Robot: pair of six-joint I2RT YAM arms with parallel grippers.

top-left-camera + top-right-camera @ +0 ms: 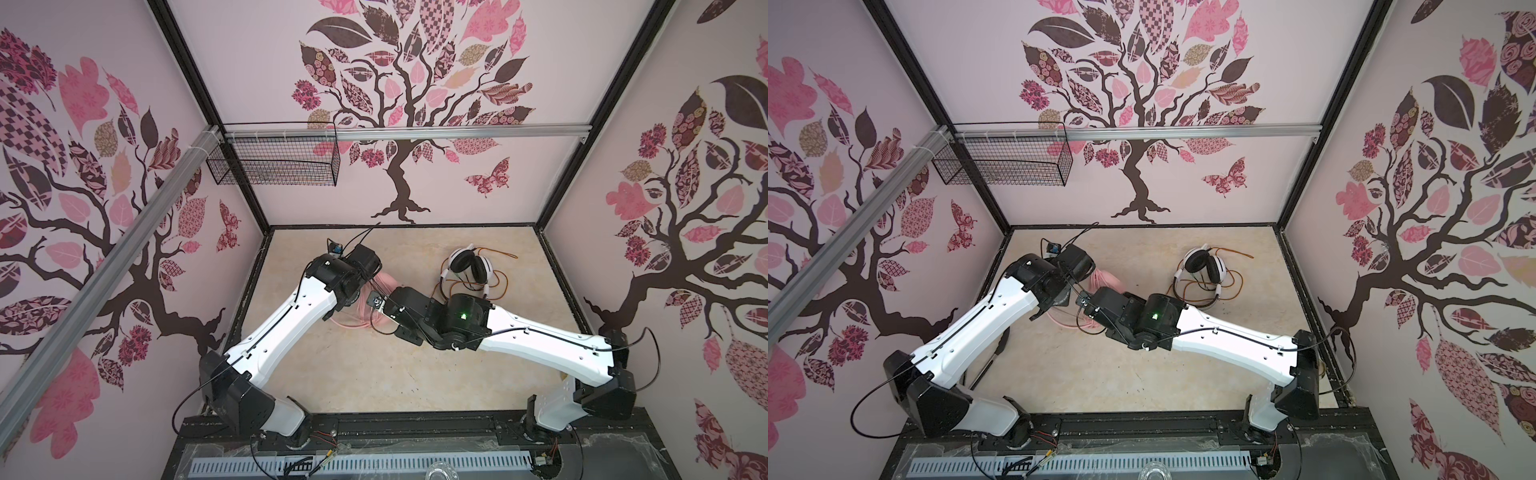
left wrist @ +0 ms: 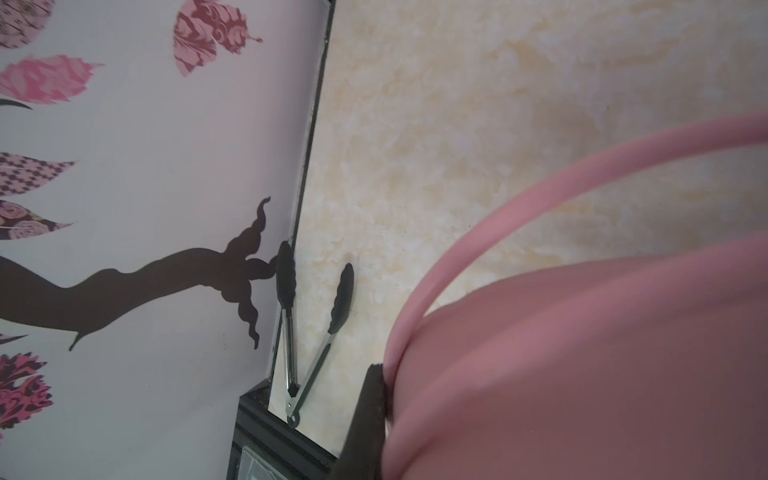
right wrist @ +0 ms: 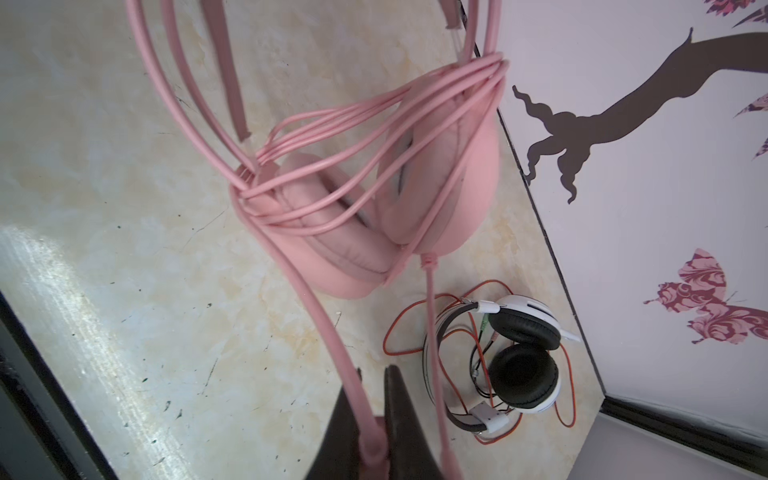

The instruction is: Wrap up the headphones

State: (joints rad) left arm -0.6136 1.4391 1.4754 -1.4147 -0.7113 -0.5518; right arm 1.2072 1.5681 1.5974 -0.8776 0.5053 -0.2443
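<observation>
I should bring the loose part of the pink cable (image 3: 320, 324) back to the wound cups (image 3: 352, 180) with my right gripper and let go of it there, because it runs tight from the headphones' cups.
The pink headphones (image 3: 332, 249) hang earcups down between my two arms, with the pink cable (image 3: 374, 137) wound several times across the cups. My left gripper (image 2: 388, 378) is shut on a pink part of them; only one dark finger (image 2: 368, 419) shows. My right gripper (image 3: 374, 370) is shut on a loose stretch of the pink cable, which runs taut up to the cups. In both top views the arms hide most of the pink headphones (image 1: 368, 293) (image 1: 1104, 282). The white-and-black headphones (image 1: 469, 266) (image 1: 1202, 266) (image 3: 523, 357) lie at the back right in their loose orange-red cable (image 1: 498, 286).
Slack pink cable loops (image 1: 353, 322) hang above the beige table (image 1: 374, 374) under the wrists. Black-tipped metal tongs (image 2: 316, 332) (image 1: 992, 361) lie along the left wall. A wire basket (image 1: 274, 160) hangs on the back wall's rail. Walls enclose three sides.
</observation>
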